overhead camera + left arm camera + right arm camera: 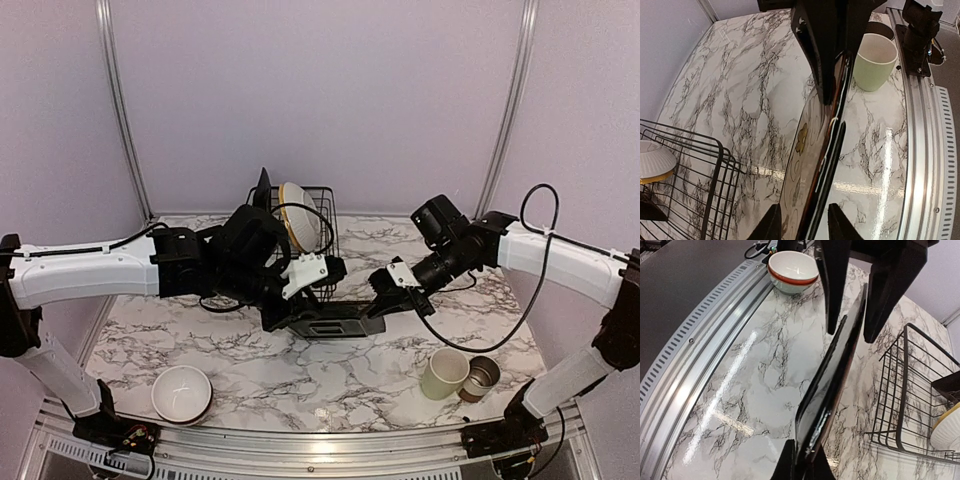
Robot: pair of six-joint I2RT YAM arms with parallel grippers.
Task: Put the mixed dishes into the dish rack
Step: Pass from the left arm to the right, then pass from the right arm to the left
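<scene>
My left gripper should close its open fingers after I straighten the black square plate (810, 145), which slants between them. The fingers should grip the plate by its edge (812, 210) before my right gripper opens.
A black square plate (332, 320) with a flower pattern hangs edge-up over the table between both arms, in front of the dish rack (322, 232). My right gripper (804, 462) is shut on the plate's (832, 385) right end. Round its other end my left gripper (805, 227) stands open, with the plate (812, 145) between the fingers and a gap on the right side. A white scalloped plate (298, 215) with a yellow rim and another black plate (262, 190) stand upright in the rack. The white bowl (181, 392) sits front left. The pale green mug (443, 373) and grey-brown cup (481, 377) stand front right.
The rack's wire wall (695, 170) lies left of the plate in the left wrist view; in the right wrist view the rack's wall (907, 390) is to the right. A metal rail (920, 150) runs along the table's near edge. A black cable (535, 300) hangs from the right arm.
</scene>
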